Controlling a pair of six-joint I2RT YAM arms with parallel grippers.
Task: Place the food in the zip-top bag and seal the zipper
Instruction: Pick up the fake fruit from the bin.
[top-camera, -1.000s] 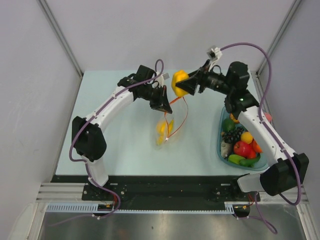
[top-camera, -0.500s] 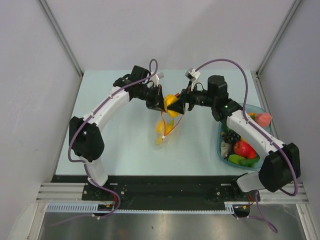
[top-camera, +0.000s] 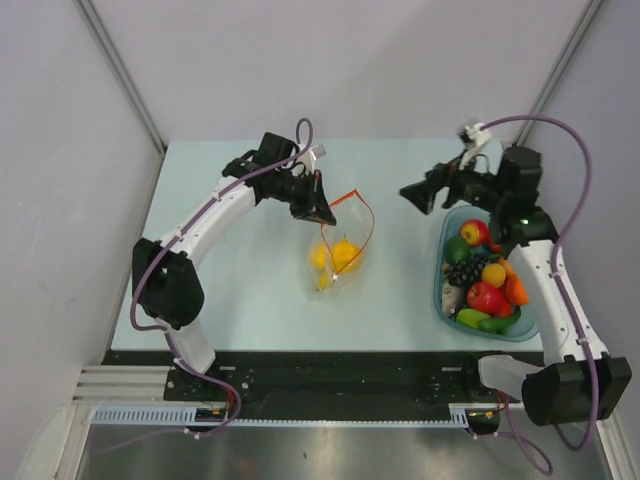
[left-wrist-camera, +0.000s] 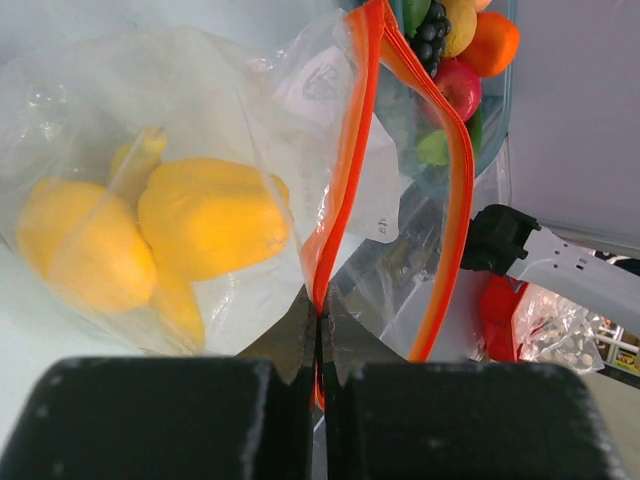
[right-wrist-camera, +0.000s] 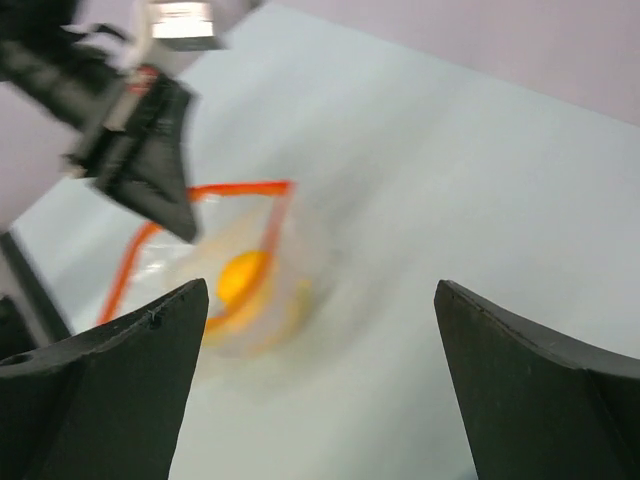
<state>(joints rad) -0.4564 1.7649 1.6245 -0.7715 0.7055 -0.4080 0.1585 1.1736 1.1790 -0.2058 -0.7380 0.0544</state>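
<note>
I should keep moving my right gripper to the tub (top-camera: 487, 275) until the gripper's fingers close on a piece, because the zipper rim (top-camera: 350, 218) is wide open and the tub still has food in it.
The clear zip-top bag (top-camera: 340, 250) lies mid-table, its red-orange zipper rim (top-camera: 360, 215) held open. My left gripper (top-camera: 322, 214) is shut on the zipper (left-wrist-camera: 340, 190) at the bag's near lip. Inside the bag lie yellow toy foods: a pepper (left-wrist-camera: 210, 215), a round yellow piece (left-wrist-camera: 75, 250) and a banana behind them. They show as yellow lumps in the top view (top-camera: 335, 255). My right gripper (top-camera: 412, 193) is open and empty, above the table between the bag and the tub. In its wrist view the bag (right-wrist-camera: 240, 280) is blurred, below left.
A teal translucent tub (top-camera: 442, 300) at the right holds more toy food: red tomato (top-camera: 486, 297), grapes, green pieces, an orange one, a red apple (top-camera: 473, 232). Walls enclose the table on three sides.
My right gripper carried the yellow pepper to the bag mouth, let it go inside, and has pulled back right toward the tub, now open. My left gripper kept hold of the zipper.
</note>
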